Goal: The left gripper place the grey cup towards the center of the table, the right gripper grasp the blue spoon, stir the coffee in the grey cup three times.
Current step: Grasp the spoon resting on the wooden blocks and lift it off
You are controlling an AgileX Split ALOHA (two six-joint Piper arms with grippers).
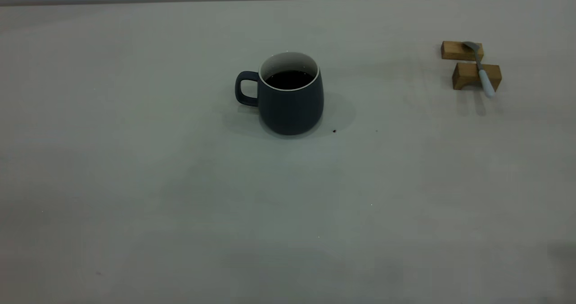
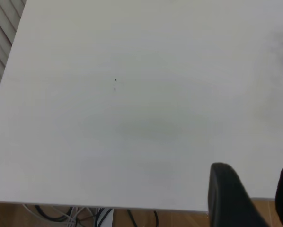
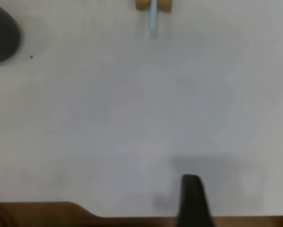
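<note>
I should keep moving my right gripper toward the spoon, as the blue spoon's handle (image 1: 487, 85) sticks out free past the wooden block (image 1: 465, 76), until the open fingers are on both sides of the handle and close.
The grey cup (image 1: 291, 101) stands upright near the middle of the table (image 1: 180, 182), handle to the left, with dark coffee (image 1: 289, 79) inside; its side also shows in the right wrist view (image 3: 2, 35). The blue spoon (image 1: 481, 68) lies across two small wooden blocks at the far right, and its pale handle (image 3: 153, 16) points toward my right gripper. Neither gripper appears in the exterior view. My left gripper (image 2: 255, 177) is open over bare table near an edge. My right gripper (image 3: 243, 198) is open too, far from the spoon, with one finger (image 3: 193, 198) showing.
Two wooden blocks (image 1: 462, 51) (image 1: 470, 75) carry the spoon. A dark speck (image 1: 334, 131) lies right of the cup. The table's edge (image 2: 108, 205) runs under the left gripper, with cables (image 2: 75, 215) below it. Bare table stretches all round the cup.
</note>
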